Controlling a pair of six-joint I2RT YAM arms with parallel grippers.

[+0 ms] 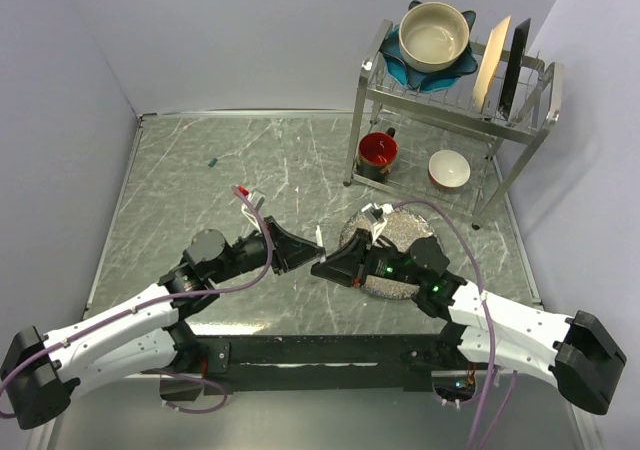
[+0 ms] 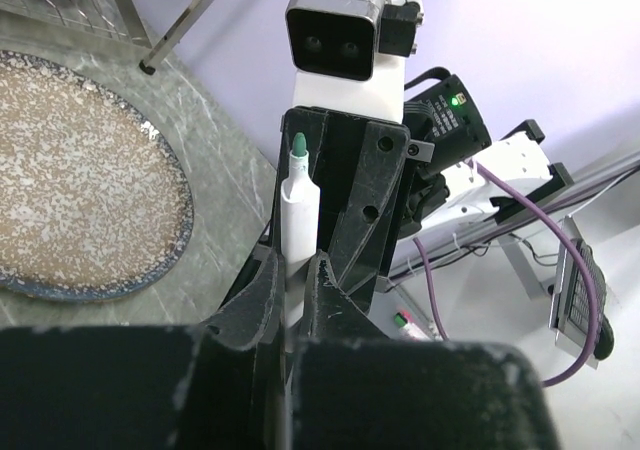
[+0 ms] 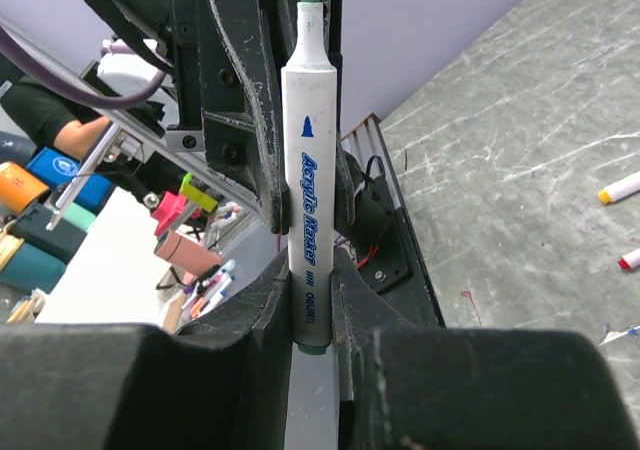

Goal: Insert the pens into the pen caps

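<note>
The dark green cap (image 1: 212, 162) lies far on my left gripper's side, so next my right gripper takes the pen's lower end (image 3: 312, 315), freeing my left gripper for the cap.
A white-barrelled pen (image 3: 310, 170) with a green tip stands upright between both grippers, tip up; it shows as a short white stick in the top view (image 1: 319, 237). My left gripper (image 2: 295, 270) is shut on its barrel, with the green tip (image 2: 298, 146) above. My right gripper (image 3: 313, 275) is shut on its lower end from the opposite side. The grippers meet at mid-table, left (image 1: 306, 250) and right (image 1: 324, 263). A dark green cap (image 1: 212, 160) lies far left. A red-ended pen (image 1: 245, 193) lies under the left gripper. No loose yellow or red cap shows.
A speckled plate (image 1: 410, 232) lies under the right arm. A wire dish rack (image 1: 520, 150) at back right holds a red mug (image 1: 378, 152), a white bowl (image 1: 449, 168), a bowl and plates. Yellow-ended (image 3: 620, 188) and red-ended (image 3: 630, 260) pens lie on the table.
</note>
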